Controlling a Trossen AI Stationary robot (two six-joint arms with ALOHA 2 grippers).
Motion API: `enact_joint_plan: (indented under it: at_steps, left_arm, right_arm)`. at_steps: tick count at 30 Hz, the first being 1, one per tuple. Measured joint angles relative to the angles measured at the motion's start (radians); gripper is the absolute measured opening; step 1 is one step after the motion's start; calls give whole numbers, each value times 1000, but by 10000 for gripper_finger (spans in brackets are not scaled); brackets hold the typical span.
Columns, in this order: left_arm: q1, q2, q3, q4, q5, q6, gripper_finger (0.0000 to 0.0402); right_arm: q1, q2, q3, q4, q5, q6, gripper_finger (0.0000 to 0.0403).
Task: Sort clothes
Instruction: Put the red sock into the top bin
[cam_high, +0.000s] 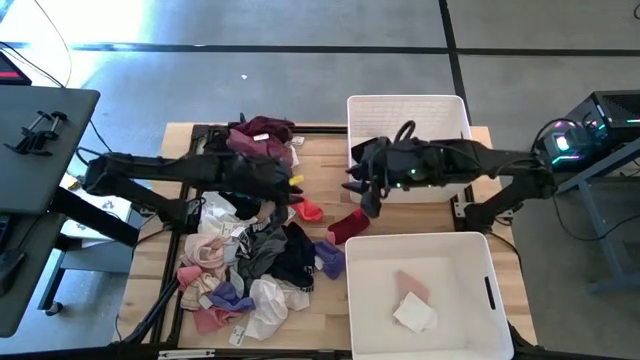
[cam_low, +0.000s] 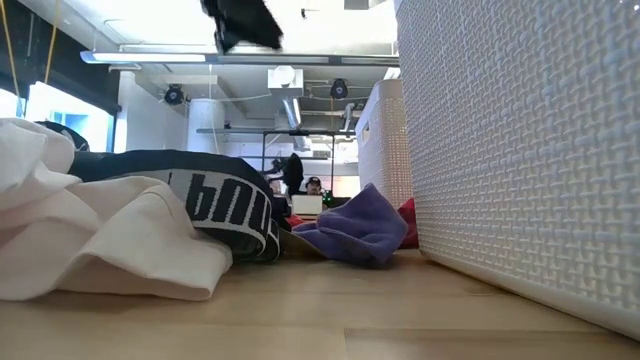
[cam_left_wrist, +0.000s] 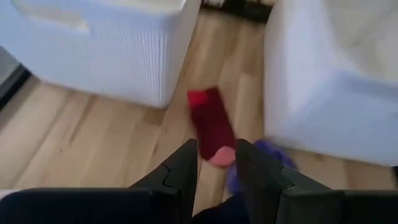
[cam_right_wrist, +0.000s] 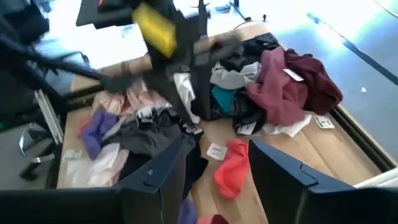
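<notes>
The dark red sock has its pink end (cam_left_wrist: 222, 156) pointing at my left gripper's open fingers. I continue to go down until the fingers are on both sides of that end (cam_high: 333, 238), and then close them.
The clothes lie in a loose pile (cam_high: 245, 255) on the wooden table's left half: white, pink, black, grey, purple and maroon pieces. A dark red sock (cam_high: 348, 225) lies apart near the bins and also shows in the left wrist view (cam_left_wrist: 211, 124). A pink-red piece (cam_high: 308, 210) lies beside it. My left gripper (cam_high: 290, 195) hovers over the pile's right edge, its fingers (cam_left_wrist: 216, 149) a little apart and empty. My right gripper (cam_high: 362, 200) is open and empty (cam_right_wrist: 217, 155) in front of the far bin, facing the pile.
Two white bins stand on the table's right: the far one (cam_high: 440, 105) behind my right arm, and the near one (cam_high: 470, 250) holding a pink and a white piece. A purple garment (cam_low: 360, 230) lies against the near bin's wall. Bare wood shows between the bins.
</notes>
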Motion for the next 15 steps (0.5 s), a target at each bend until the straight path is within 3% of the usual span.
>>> enact_joint_plan:
  at_steps: [4,8,15]
  left_arm:
    - [0,82,-103,196,3,10,99]
    - [-2,202,-185,409,60,114,99]
    - [-15,458,-203,647,137,245,99]
  right_arm:
    - [-3,-9,39,-38,-1,26,162]
    - [1,-11,75,-72,-1,26,162]
    - [1,-11,93,-73,1,69,162]
